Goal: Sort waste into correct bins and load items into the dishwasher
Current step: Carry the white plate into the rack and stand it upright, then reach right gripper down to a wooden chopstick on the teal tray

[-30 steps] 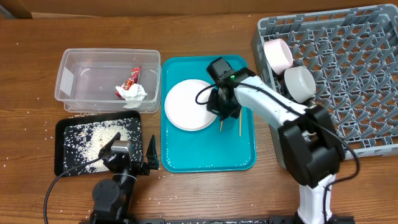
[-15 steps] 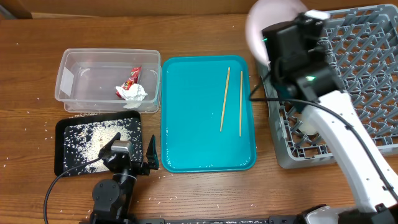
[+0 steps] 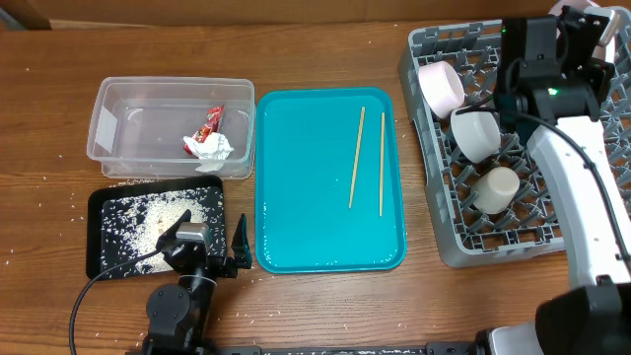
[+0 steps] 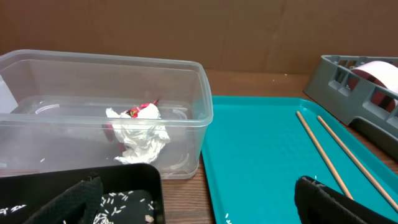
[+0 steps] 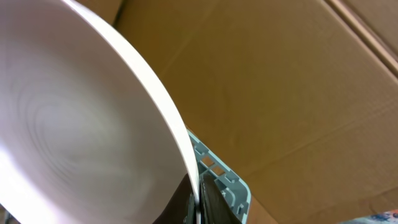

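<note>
My right gripper should carry on lowering the large white plate (image 4: 383, 73), which is on edge and clear of the bowls, until the grey dish rack (image 3: 617, 138) holds it.
My right gripper (image 3: 582, 28) is above the back of the grey dish rack (image 3: 552, 232), shut on the rim of the large white plate (image 5: 81, 124), which it holds on edge. The fingers pinch the rim in the right wrist view (image 5: 199, 200). Two bowls (image 3: 441, 86) (image 3: 475, 133) and a small white cup (image 3: 496, 189) lie in the rack's left side. Two chopsticks (image 3: 356, 158) (image 3: 382, 163) lie on the teal tray (image 3: 296, 237). My left gripper (image 3: 212, 245) is open and empty, low at the table's front, by the black tray (image 3: 99, 258) of rice grains. The red-and-white wrapper (image 3: 207, 138) lies in the clear tub (image 3: 118, 99).
Loose grains are scattered on the wood around the black tray and left of the tub. In the left wrist view the tub wall (image 4: 186, 112), the teal tray (image 4: 261, 162) and the rack's corner (image 4: 348, 68) lie ahead. Cardboard stands behind the table.
My right gripper lifted the plate off the teal tray and carried it right and back over the rack. The chopsticks now lie uncovered. The left arm has not moved.
</note>
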`<control>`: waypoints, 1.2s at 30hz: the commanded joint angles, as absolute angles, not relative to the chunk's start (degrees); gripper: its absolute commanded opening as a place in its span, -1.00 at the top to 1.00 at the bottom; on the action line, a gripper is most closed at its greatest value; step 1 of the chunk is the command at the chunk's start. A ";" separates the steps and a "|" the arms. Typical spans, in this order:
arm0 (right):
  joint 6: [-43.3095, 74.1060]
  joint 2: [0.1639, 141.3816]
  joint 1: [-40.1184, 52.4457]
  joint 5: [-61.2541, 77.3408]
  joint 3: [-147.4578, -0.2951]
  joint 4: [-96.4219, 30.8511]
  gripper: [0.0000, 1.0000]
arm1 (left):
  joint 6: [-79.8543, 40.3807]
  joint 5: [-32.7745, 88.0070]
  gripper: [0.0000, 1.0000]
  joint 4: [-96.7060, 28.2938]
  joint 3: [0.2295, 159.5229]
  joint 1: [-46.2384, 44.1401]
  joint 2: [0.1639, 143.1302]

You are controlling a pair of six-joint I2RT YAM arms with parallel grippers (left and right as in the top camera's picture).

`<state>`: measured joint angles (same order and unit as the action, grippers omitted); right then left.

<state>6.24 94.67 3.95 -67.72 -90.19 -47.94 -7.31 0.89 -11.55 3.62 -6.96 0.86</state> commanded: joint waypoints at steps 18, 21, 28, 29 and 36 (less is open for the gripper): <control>4.23 106.54 4.71 -66.32 -89.80 -48.31 0.87 | -7.29 1.32 -1.00 -11.53 3.38 -6.39 0.25; 4.23 106.54 7.35 -66.24 -89.80 -48.84 0.78 | -7.29 1.32 -1.00 -11.53 3.38 -6.39 0.25; 4.25 106.52 15.33 -66.85 -89.80 -52.56 0.02 | -7.29 1.32 -1.00 -11.53 3.38 -6.39 0.25; 4.27 106.39 16.34 -67.33 -89.84 -53.01 -0.03 | -7.29 1.32 -1.00 -11.53 3.38 -6.39 0.25; 9.21 102.37 23.99 -60.31 -92.53 -60.49 -0.19 | -7.29 1.32 -1.00 -11.53 3.38 -6.39 0.25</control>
<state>5.50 106.50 21.82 -64.64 -89.84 -59.05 -7.31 0.89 -11.55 3.62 -6.96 0.86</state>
